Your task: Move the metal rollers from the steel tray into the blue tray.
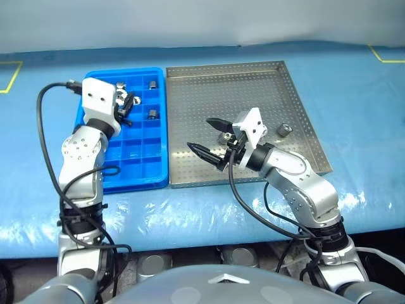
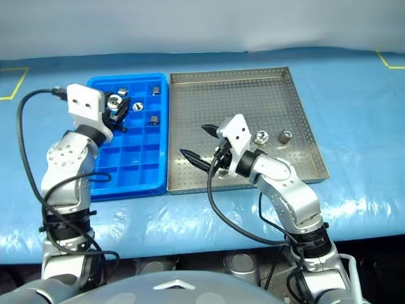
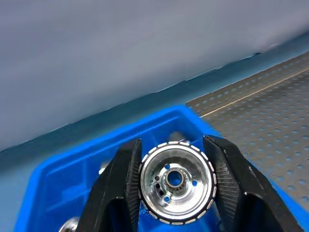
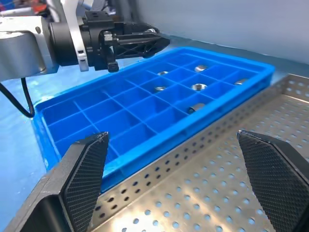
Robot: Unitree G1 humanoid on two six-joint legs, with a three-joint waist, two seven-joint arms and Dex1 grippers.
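I should keep lowering the metal roller in my left gripper (image 2: 114, 102), which hangs above the blue tray where empty cells (image 4: 116, 88) lie open, until the roller reaches one.
My left gripper (image 1: 125, 104) is shut on a metal roller (image 3: 176, 187), a shiny ring with a hollow centre, and holds it above the far left cells of the blue tray (image 1: 136, 158). Several rollers lie in the blue tray's far cells, one of them (image 1: 152, 83) at its far right. On the steel tray (image 1: 253, 88), right of the blue one, sit a dark roller (image 2: 286, 135) and a shiny roller (image 2: 260, 137). My right gripper (image 1: 201, 134) hangs open over the steel tray's near left part, holding nothing. In the right wrist view the left gripper (image 4: 161, 41) hovers over the blue tray (image 4: 145, 121).
Both trays rest side by side on a blue table cover (image 1: 354, 95). Yellow tape marks lie at the far left (image 1: 11, 76) and far right (image 1: 383, 57). A black cable (image 1: 44, 126) loops beside my left arm.
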